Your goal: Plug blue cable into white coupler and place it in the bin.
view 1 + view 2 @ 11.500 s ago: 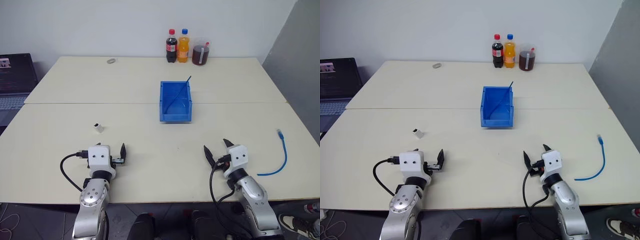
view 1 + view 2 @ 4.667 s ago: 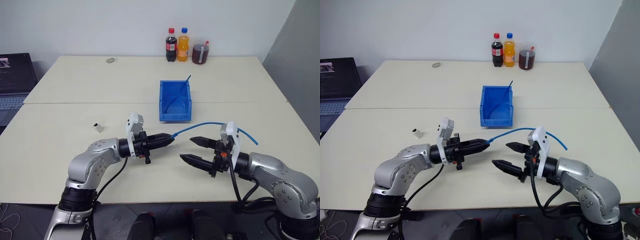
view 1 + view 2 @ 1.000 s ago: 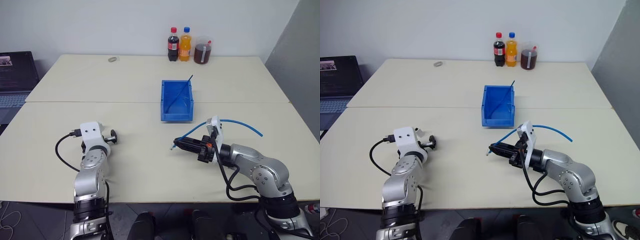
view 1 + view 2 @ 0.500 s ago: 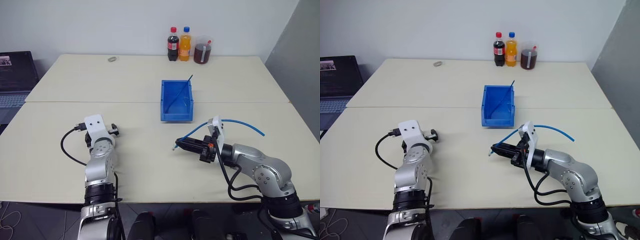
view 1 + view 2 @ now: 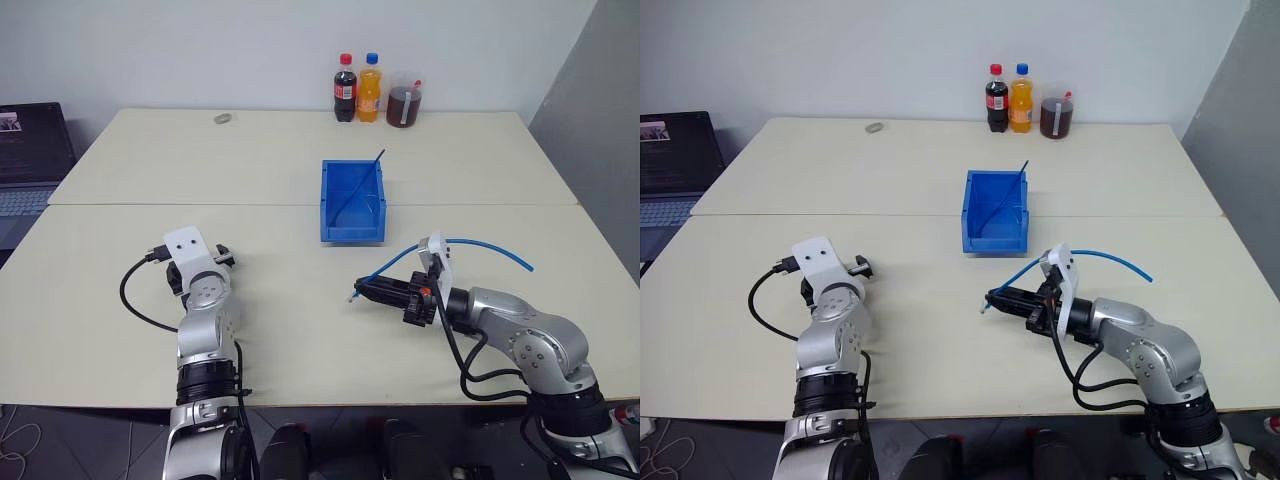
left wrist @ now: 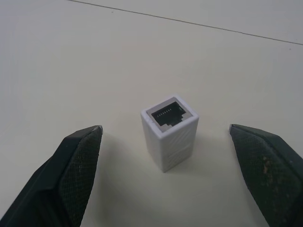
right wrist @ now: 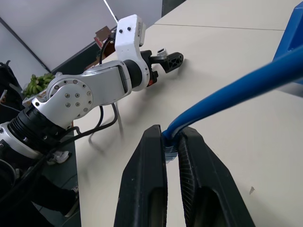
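I expect the white coupler (image 6: 169, 137) to hang from the plugged-in blue cable when I carry the cable, because the dark socket has a stepped latch notch (image 6: 166, 126).
The white coupler (image 6: 170, 137) stands upright on the table with its dark socket facing up. My left gripper (image 6: 165, 129) is open, one finger on each side of the coupler and neither touching it. In the eye views this gripper (image 5: 222, 258) sits at the table's left, and its white wrist hides the coupler. My right gripper (image 5: 361, 291) is shut on the plug end of the blue cable (image 5: 490, 244), which arcs back over the arm to the right. The blue bin (image 5: 352, 236) stands behind, at mid-table, holding a thin dark wire.
Two bottles (image 5: 357, 90) and a jar of dark liquid (image 5: 403, 104) stand at the table's far edge, with a small round object (image 5: 222, 119) far left of them. A laptop (image 5: 28, 150) sits beyond the left edge. A seam crosses the table behind the bin.
My left arm has swung its elbow inward and turned its wrist, so the gripper now points further left. The right gripper has shut on the cable and lifted it.
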